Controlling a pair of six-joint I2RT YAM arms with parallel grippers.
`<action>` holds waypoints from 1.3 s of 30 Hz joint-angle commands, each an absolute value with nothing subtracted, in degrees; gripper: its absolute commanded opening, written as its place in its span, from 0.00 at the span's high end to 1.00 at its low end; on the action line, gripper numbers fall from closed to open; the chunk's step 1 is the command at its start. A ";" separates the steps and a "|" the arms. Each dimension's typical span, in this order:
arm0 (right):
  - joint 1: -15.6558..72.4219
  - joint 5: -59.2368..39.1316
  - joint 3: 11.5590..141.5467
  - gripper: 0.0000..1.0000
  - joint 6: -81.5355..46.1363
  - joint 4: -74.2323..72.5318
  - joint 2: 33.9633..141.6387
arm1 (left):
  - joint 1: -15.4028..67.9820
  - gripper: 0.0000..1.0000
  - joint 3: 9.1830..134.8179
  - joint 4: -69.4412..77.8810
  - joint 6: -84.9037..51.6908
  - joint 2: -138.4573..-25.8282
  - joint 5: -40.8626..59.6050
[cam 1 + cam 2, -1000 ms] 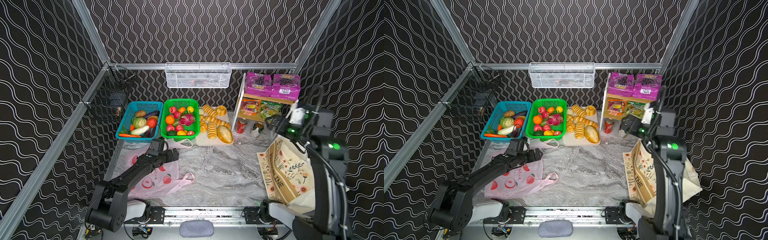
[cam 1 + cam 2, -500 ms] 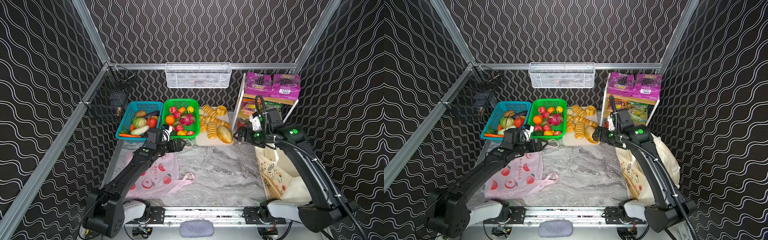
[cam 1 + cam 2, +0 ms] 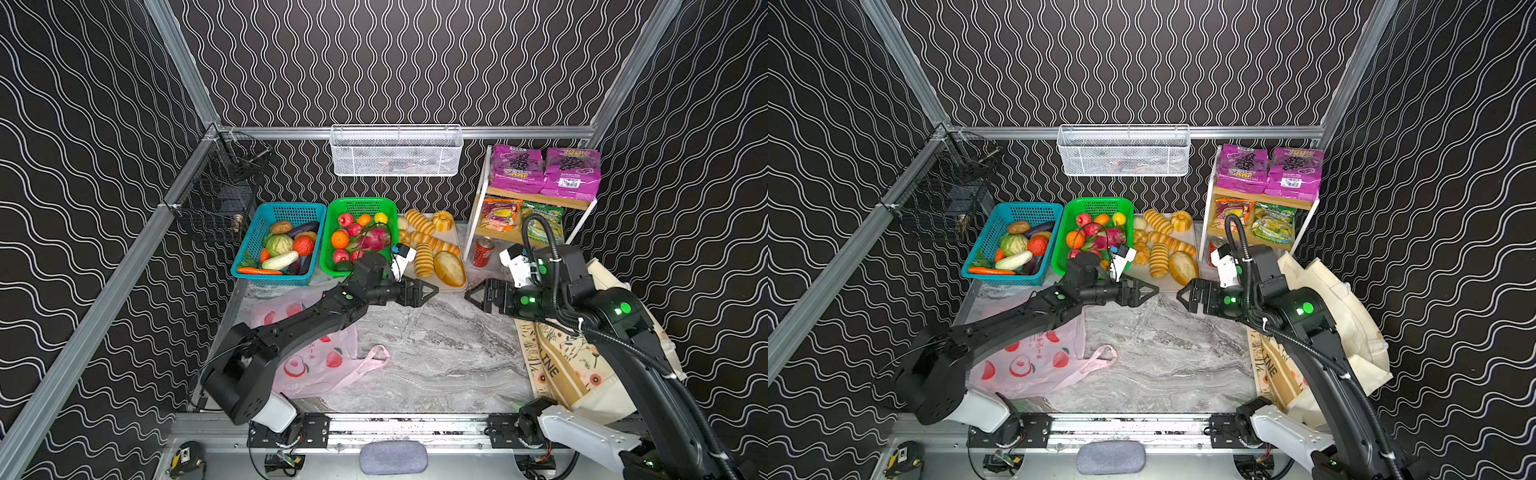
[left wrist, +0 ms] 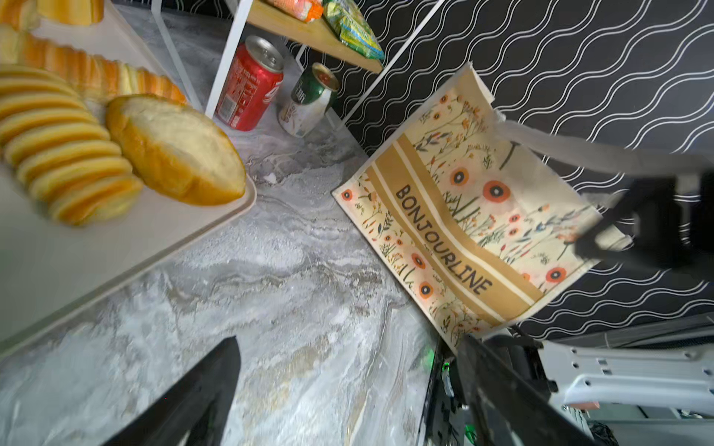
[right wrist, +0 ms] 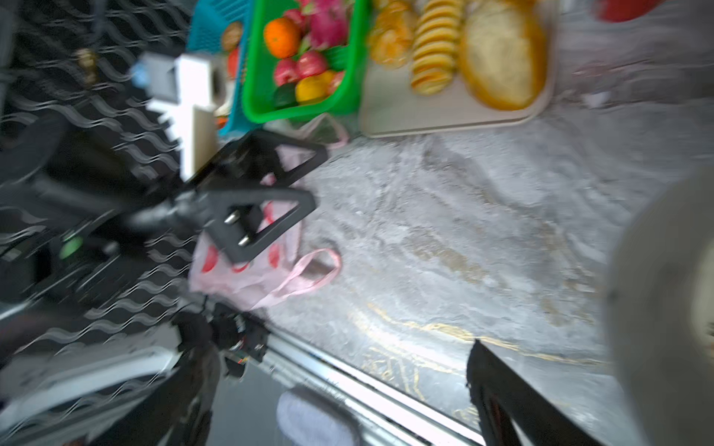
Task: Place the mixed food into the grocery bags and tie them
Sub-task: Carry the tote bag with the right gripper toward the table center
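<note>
I should grab the tote's rim point(image 4: 558, 173) with my right gripper and pull the tote to the middle, because the cream floral tote point(image 3: 557, 364) lies by the wall, out of my left gripper's reach.
The pink plastic grocery bag point(image 3: 320, 361) point(image 3: 1025, 368) lies flat at the front left, under my left arm. The cream floral tote point(image 3: 582, 365) point(image 4: 463, 216) lies at the right, under my right arm. My left gripper point(image 3: 432, 291) point(image 3: 1152, 289) point(image 4: 347, 347) and right gripper point(image 3: 471, 296) point(image 3: 1181, 296) point(image 5: 336, 359) face each other high over the table's middle, both open with nothing between the fingers. A red soda can point(image 3: 482, 251) point(image 4: 249, 83) stands under the shelf. Purple packets point(image 3: 517, 168) and an orange snack bag point(image 3: 498, 214) sit on the shelf. The dragon fruit point(image 3: 376, 239) lies among round fruits.
A green basket point(image 3: 332, 237) holds the fruit and a blue basket point(image 3: 253, 241) holds vegetables. A tray point(image 4: 116, 247) of bread loaves point(image 3: 449, 268) sits just behind the grippers. A green can point(image 4: 309, 100) stands beside the red one. A white wire basket point(image 3: 397, 151) hangs on the back wall.
Both arms have swung in to the table's middle: the left gripper came right from over the pink bag, the right came down and left from near the shelf.
</note>
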State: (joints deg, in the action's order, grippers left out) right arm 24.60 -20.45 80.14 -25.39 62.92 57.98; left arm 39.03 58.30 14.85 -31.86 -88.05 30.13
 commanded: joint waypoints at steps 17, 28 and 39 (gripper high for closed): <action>24.53 28.87 94.92 0.00 -23.36 75.83 58.46 | 39.38 0.08 61.58 15.36 -32.33 -89.21 26.92; 21.45 42.84 87.24 0.01 -27.46 82.76 66.84 | 39.35 0.07 61.12 8.29 -27.72 -85.88 23.59; 8.48 20.59 77.74 0.50 -19.26 70.55 65.75 | 39.38 0.07 61.27 5.95 -25.75 -85.35 23.82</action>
State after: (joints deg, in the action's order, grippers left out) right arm 8.86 26.55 78.54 -20.58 74.17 65.23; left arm 39.40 61.08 6.26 -27.49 -85.97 24.01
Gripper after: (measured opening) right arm 0.605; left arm 0.932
